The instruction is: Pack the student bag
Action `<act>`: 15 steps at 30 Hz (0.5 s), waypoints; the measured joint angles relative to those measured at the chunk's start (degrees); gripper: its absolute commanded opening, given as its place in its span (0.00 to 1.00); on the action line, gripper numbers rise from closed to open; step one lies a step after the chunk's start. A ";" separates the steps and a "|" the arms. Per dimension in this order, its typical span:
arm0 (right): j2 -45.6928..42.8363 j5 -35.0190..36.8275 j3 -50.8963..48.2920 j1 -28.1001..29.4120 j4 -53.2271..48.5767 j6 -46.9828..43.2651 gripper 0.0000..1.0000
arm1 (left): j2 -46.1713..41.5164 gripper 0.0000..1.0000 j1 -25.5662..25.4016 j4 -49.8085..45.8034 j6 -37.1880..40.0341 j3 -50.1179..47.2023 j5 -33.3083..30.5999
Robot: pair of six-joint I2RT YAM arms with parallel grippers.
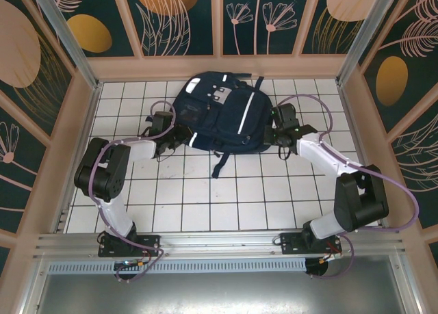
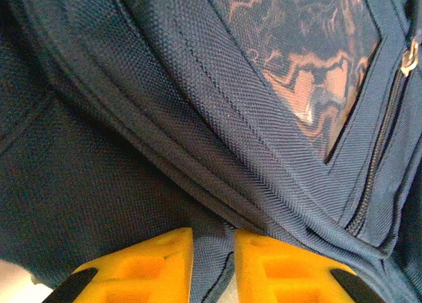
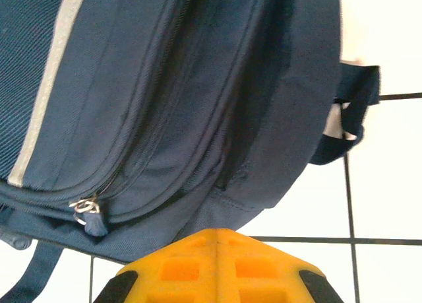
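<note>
The zipper pull [image 3: 91,216] is far from my left gripper, which is at the bag's edge [image 1: 191,135], so next my right gripper comes over and pinches the zipper pull.
The student bag [image 1: 222,112], navy with white stripes, lies flat at the back middle of the tiled table. My left gripper [image 1: 179,137] is at its left edge. In the left wrist view the yellow fingers [image 2: 151,267] are partly open over the bag's navy fabric [image 2: 198,118]. My right gripper [image 1: 274,133] is at the bag's right side. In the right wrist view my right gripper [image 3: 217,234] has its jaws pressed together, tips at the bag's [image 3: 165,85] lower hem. A zipper pull [image 3: 84,209] hangs at the left.
A dark strap [image 1: 222,162] trails from the bag toward the arms, and a strap loop [image 3: 349,111] sticks out at the bag's corner. The white gridded table [image 1: 205,198] is boxed in by wooden walls [image 1: 75,136] on three sides.
</note>
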 measured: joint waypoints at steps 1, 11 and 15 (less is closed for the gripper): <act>0.00 -0.55 -0.04 0.28 0.02 0.35 0.07 | -0.02 0.28 0.07 -0.13 0.07 0.33 -0.09; 5.22 -5.01 -1.33 6.67 9.94 7.34 0.37 | -1.57 0.40 0.28 -0.02 -0.31 -1.31 0.76; 8.94 -5.18 -1.33 6.62 12.24 8.13 0.37 | -2.69 0.44 0.28 0.11 -0.70 -2.34 1.25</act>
